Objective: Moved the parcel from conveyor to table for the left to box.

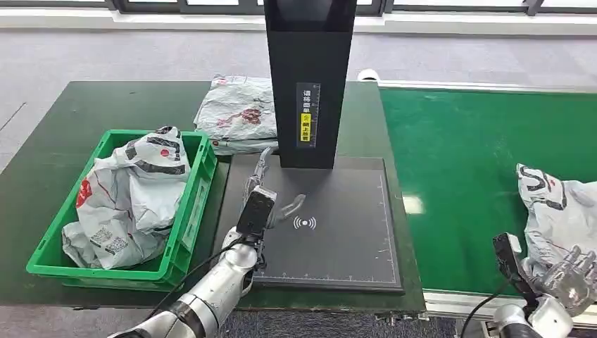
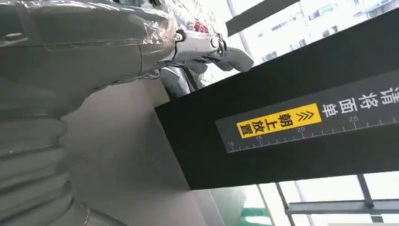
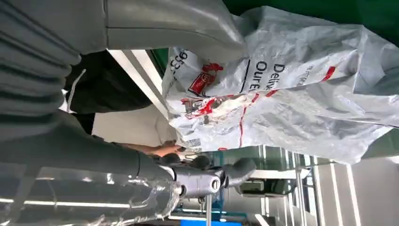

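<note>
My right gripper is going to carry the grey plastic parcel (image 1: pixel 560 216), and loose, creased plastic shows at the parcel's crumpled corner (image 1: pixel 538 184). The parcel will therefore bunch up and droop around my right gripper as I carry it.
A grey plastic parcel (image 1: pixel 556 211) with red and black print lies on the green conveyor belt (image 1: pixel 464 155) at the far right. My right hand (image 1: pixel 569 276) hovers at its near edge with fingers spread, holding nothing; the right wrist view has the parcel (image 3: pixel 291 89) close in front of the fingers (image 3: pixel 211 176). My left hand (image 1: pixel 271 190) is open above the dark scanning pad (image 1: pixel 331 239), fingers pointing toward the black post (image 1: pixel 308 84). The left wrist view has its fingers (image 2: pixel 211 47) next to that post (image 2: pixel 291 127). The green box (image 1: pixel 186 232) on the left holds grey parcels (image 1: pixel 130 197).
Another grey parcel (image 1: pixel 238 111) lies on the dark green table (image 1: pixel 63 134) behind the box, left of the post. The pad sits between box and conveyor. The conveyor's metal edge (image 1: pixel 464 304) runs along the front right.
</note>
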Motion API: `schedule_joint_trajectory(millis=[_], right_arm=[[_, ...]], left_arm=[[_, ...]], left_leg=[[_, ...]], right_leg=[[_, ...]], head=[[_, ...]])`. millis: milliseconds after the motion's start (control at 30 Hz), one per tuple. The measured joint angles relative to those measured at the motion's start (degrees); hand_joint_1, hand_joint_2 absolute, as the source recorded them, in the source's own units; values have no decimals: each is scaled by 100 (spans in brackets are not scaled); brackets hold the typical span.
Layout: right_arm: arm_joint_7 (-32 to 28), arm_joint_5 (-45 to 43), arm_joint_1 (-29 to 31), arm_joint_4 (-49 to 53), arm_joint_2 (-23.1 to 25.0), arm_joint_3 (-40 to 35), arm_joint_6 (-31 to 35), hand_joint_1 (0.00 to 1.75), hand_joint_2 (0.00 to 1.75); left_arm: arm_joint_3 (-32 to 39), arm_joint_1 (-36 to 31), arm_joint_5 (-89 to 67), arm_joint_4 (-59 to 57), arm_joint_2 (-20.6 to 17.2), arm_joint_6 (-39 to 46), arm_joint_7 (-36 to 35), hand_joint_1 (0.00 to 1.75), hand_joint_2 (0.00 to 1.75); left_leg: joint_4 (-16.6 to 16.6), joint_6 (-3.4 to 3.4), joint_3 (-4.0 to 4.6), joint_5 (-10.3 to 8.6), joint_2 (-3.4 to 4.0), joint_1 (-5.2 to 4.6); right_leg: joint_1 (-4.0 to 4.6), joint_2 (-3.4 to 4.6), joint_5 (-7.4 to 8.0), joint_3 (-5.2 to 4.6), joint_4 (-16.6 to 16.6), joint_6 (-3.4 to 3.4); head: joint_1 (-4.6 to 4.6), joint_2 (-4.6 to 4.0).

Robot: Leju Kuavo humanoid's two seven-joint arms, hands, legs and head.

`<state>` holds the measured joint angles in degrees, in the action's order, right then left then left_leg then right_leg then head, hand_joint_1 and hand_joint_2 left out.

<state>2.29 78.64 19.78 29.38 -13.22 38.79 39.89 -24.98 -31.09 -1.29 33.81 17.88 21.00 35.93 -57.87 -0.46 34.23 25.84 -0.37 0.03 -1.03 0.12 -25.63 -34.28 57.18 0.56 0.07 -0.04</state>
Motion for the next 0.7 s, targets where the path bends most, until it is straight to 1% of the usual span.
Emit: schedule_joint_trajectory(millis=[133, 300, 333, 367, 400, 467, 567, 633, 700], right_arm=[[319, 162, 119, -354, -65, 42, 0, 0, 175], [477, 201, 201, -691, -129, 42, -39, 0, 175], [501, 210, 217, -741, -138, 42, -85, 12, 175], [530, 219, 235, -781, -151, 42, -140, 175, 175], [567, 250, 266, -825, -164, 42, -270, 175, 175], [658, 311, 331, -918, -201, 42, -829, 175, 175], [752, 311, 460, -964, -230, 42, -1363, 175, 175], [761, 295, 521, -977, -254, 42, -1451, 175, 175], [652, 269, 562, -1002, -256, 42, -1364, 175, 175]], left_arm=[[13, 0, -9, 2, -2, -11, -2, 0, 175], [94, 2, -33, 15, -11, -28, -28, 0, 175], [103, 2, -35, 31, -18, -39, -37, 0, 175], [107, 2, -39, 46, -26, -42, -42, 0, 175], [109, 2, -44, 61, -37, -55, -52, 0, 175], [125, 10, -57, 124, -63, -89, -92, 0, 175], [147, 19, -74, 203, -103, -129, -114, 0, 175], [166, 51, -116, 278, -127, -127, -157, 0, 175], [236, 128, -136, 396, -157, -107, -201, 0, 175]], left_leg=[[0, 0, 0, 0, 0, 0], [0, 0, 0, 0, 0, 0], [0, 0, 0, 0, 0, 0], [0, 0, 1, 0, 0, 0], [0, 0, 1, 0, 0, 0], [0, 0, 1, 0, 1, 0], [0, 0, -3, 0, 5, 3], [0, 1, -5, 0, 5, 3], [-2, 2, -5, 0, 5, 2]], right_leg=[[0, 0, 0, 0, 0, 0], [0, 0, 0, 0, 0, 0], [0, 0, 0, 0, 0, 0], [0, 0, 0, 0, 0, 0], [0, 0, 0, 1, 0, 0], [0, 1, 0, 1, 0, 0], [2, 6, 0, 4, 0, 1], [2, 5, 1, 9, -1, 2], [1, 6, 5, 10, -2, 8]], head=[[0, 0], [0, 0], [0, 0], [0, 0], [0, 0], [0, 0], [0, 0], [0, 0], [0, 0]])
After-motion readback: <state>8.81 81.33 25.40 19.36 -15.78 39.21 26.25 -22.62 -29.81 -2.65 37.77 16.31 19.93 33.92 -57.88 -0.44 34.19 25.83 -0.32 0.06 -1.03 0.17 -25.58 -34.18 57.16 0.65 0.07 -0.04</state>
